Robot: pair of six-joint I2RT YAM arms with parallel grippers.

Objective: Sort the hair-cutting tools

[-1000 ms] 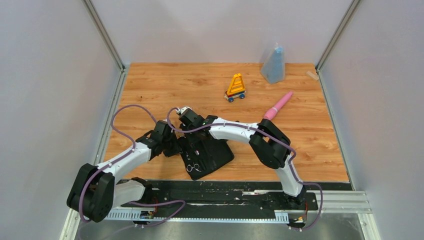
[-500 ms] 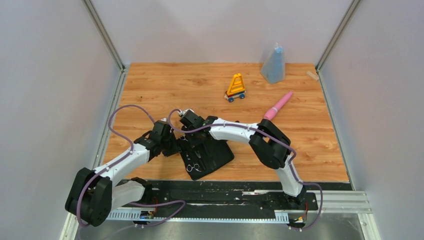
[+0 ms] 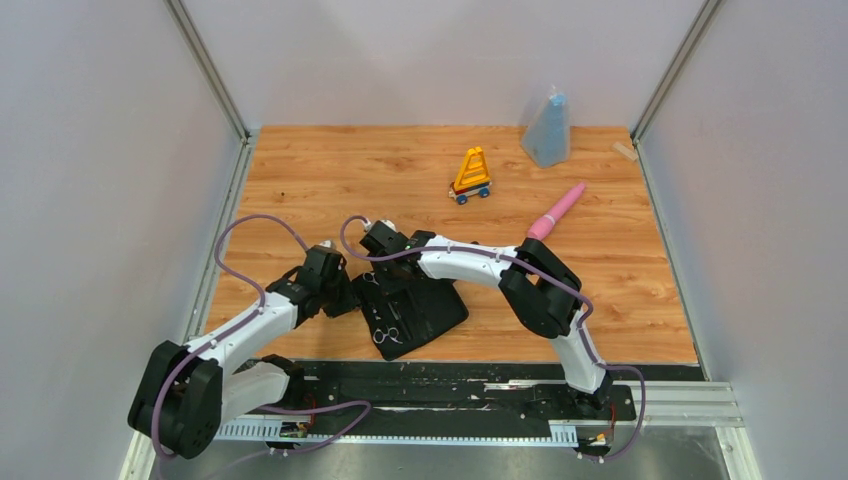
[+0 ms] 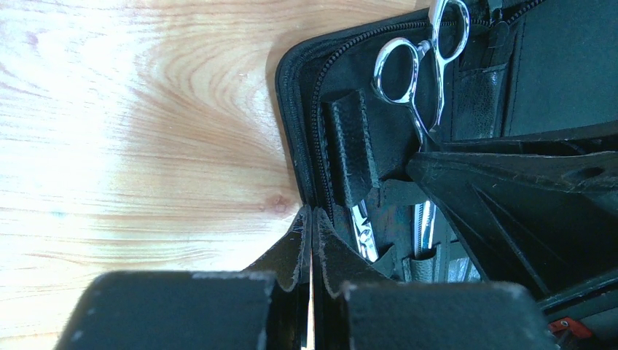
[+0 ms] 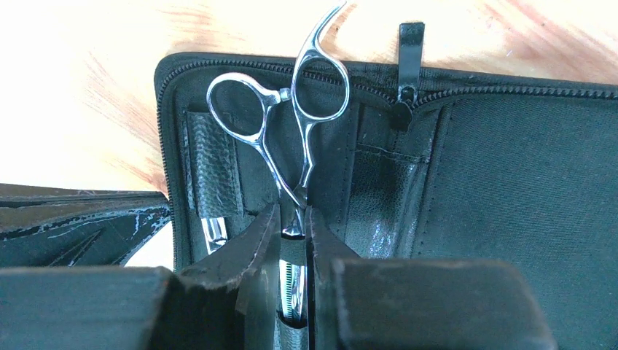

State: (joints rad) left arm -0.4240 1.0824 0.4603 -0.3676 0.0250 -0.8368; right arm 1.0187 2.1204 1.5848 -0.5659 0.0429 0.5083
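Observation:
The scissors stick out (image 5: 318,44) beyond the case's far edge. My left gripper should hold the case's zipped side (image 4: 313,186) steady while my right gripper pushes the scissors farther in.
A black zip case (image 3: 432,308) lies open near the table's front edge. One pair of silver scissors (image 3: 369,279) sits at its far left corner, blades tucked in a pocket. A second pair (image 3: 388,335) lies lower in the case. My right gripper (image 3: 377,264) is shut on the first scissors (image 5: 280,117) just below the finger rings, at the pivot (image 5: 294,219). My left gripper (image 3: 345,293) is shut, its tips (image 4: 311,215) touching the case's zipped left rim (image 4: 295,131). The same scissors (image 4: 419,65) show there. I cannot make out any combs.
A yellow-orange wheeled toy (image 3: 471,176), a pink tapered wand (image 3: 556,211) and a pale blue pouch (image 3: 548,130) stand at the far right. Another silver tool (image 5: 213,230) sits in a case pocket. Metal frame posts line both sides.
My left gripper has drawn back a little to the left along the case's edge. The scissors' rings now show at the case's far corner. The right arm has barely moved.

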